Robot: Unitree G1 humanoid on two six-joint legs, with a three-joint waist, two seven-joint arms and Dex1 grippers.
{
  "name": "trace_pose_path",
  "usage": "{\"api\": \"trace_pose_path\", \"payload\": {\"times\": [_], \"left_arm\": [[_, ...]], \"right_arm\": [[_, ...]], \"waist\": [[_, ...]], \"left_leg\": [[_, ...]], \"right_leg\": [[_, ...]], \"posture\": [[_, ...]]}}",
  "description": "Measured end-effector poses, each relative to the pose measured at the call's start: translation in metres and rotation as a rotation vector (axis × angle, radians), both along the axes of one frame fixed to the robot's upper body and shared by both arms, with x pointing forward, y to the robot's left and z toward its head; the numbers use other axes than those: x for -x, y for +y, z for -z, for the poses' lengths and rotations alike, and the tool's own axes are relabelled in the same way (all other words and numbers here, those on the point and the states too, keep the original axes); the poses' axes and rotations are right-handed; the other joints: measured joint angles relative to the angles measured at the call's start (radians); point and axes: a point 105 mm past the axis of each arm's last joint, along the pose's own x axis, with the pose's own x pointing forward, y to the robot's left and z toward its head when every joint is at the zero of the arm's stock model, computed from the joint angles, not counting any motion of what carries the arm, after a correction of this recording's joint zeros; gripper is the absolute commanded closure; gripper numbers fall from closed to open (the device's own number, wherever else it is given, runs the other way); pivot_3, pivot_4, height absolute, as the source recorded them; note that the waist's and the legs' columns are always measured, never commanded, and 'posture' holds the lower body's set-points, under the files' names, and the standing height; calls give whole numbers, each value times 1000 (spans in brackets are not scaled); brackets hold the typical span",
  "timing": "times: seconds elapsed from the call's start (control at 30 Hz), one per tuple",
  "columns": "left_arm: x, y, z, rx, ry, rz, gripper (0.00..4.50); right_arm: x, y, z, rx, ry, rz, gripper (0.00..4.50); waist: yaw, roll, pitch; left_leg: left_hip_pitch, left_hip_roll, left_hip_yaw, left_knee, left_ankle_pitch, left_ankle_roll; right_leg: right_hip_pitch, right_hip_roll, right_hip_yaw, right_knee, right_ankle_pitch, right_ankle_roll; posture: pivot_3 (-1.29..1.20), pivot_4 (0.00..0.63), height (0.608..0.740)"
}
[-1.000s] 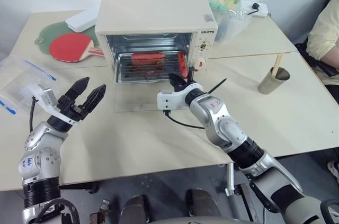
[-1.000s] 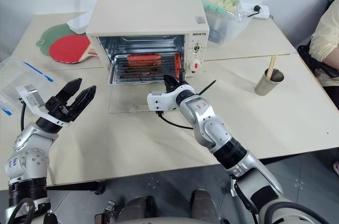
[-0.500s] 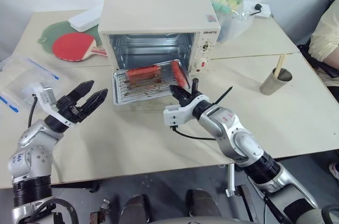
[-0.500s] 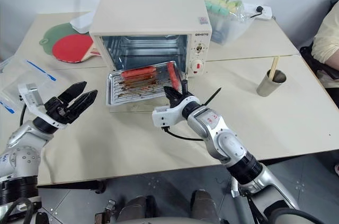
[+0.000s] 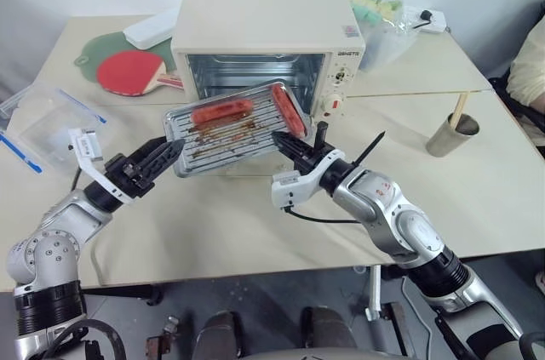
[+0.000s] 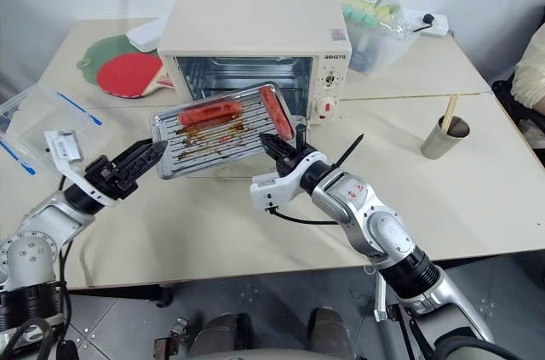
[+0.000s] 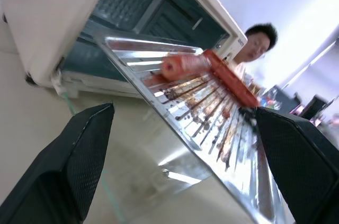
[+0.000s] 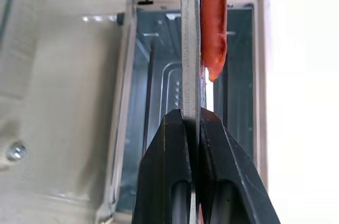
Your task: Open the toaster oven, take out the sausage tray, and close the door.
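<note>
The red sausages (image 5: 223, 111) will move a little but stay on the tray when I carry it, because they lie loose inside the tray's raised rim (image 5: 173, 142).
The cream-white toaster oven (image 5: 264, 28) stands at the back of the table with its cavity empty. Its glass door (image 8: 58, 91) lies open and flat in front of it. The silver sausage tray (image 5: 234, 126) hangs tilted in the air over the door, carrying two red sausages (image 5: 221, 110). My right gripper (image 5: 288, 142) is shut on the tray's right rim. My left gripper (image 5: 163, 156) is open at the tray's left end, and the left wrist view shows the tray's near edge (image 7: 175, 128) between its two fingers (image 7: 79, 155), without touching them.
A red paddle, a green cutting board and a white case (image 5: 157, 26) lie left of the oven. A clear plastic box with blue clips (image 5: 47, 117) sits at the far left. A cup with chopsticks (image 5: 451, 134) stands on the right, and a person (image 5: 532, 62) sits at the right edge.
My right gripper has drawn the tray out of the oven and lifted it towards me. My left gripper has rolled and moved right to the tray's left end. The camera shifted a little.
</note>
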Motion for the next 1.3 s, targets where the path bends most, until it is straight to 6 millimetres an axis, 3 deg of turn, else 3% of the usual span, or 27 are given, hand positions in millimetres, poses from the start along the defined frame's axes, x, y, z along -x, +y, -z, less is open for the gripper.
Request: {"api": "trace_pose_path", "payload": {"times": [0.1,0.3,0.63,0.9,1.03,1.3], "left_arm": [[-1,-11,-1,45,96,64,0],[-7,-14,10,150,290,140,0],[-7,-9,17,247,382,177,0],[-2,-5,21,228,427,190,0],[-1,-6,21,237,428,203,880],[-2,-7,13,276,418,235,3271]], "right_arm": [[4,-1,-2,-7,-5,-16,4471],[5,-5,1,0,6,-15,4471],[6,-11,-2,5,3,-21,4471],[7,-11,-2,17,-3,-31,4471],[7,-11,-1,22,-1,-37,4500],[8,-10,5,31,31,-54,4500]], "waist": [[4,0,0],[11,0,0],[17,0,0],[17,0,0],[17,0,0],[17,0,0]], "left_leg": [[0,0,0,0,0,0],[0,0,0,0,0,0],[0,0,1,1,0,0],[0,0,1,1,0,0],[0,0,1,1,0,0],[0,0,1,1,0,0]], "right_leg": [[0,0,0,0,0,0],[0,0,0,0,0,0],[0,0,1,0,0,0],[0,0,1,0,0,0],[0,0,1,0,0,0],[0,0,1,0,0,0]], "posture": [[0,150,740],[0,150,740],[0,150,740],[0,150,740],[0,150,740],[0,150,740]]}}
